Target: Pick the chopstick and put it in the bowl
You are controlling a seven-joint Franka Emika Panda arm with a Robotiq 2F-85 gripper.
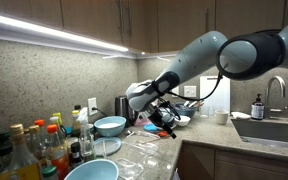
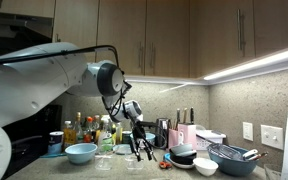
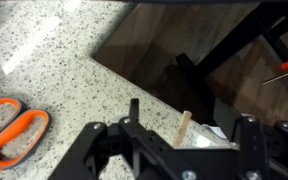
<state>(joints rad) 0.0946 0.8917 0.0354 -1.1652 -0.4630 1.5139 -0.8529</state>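
Observation:
I should close my gripper around the chopstick's body [image 3: 177, 136] before going to the bowl, because the chopstick's pale end [image 3: 184, 121] lies loose between my gripper's parted fingers.
My gripper [image 3: 189, 122] is open around the chopstick [image 3: 183, 128], whose pale wooden end sticks out between the parted fingers in the wrist view. The rest of the stick is hidden by the gripper body. In both exterior views the gripper [image 1: 162, 118] [image 2: 139, 148] hangs just above the speckled counter, near its edge. The chopstick is thin but can be made out there. The light-blue bowl [image 2: 81, 153] stands on the counter to one side of the gripper, in front of the bottles. It also shows at the near edge of an exterior view [image 1: 92, 168].
Orange-handled scissors [image 3: 9, 125] lie on the counter beside the gripper. A second light-blue bowl [image 1: 110, 125] stands by the wall. Several bottles [image 1: 34, 148] crowd one end. Dark stacked bowls [image 2: 184, 155], a small white bowl [image 2: 206, 167] and a large blue bowl [image 2: 234, 158] stand nearby. A sink [image 1: 274, 128] lies beyond.

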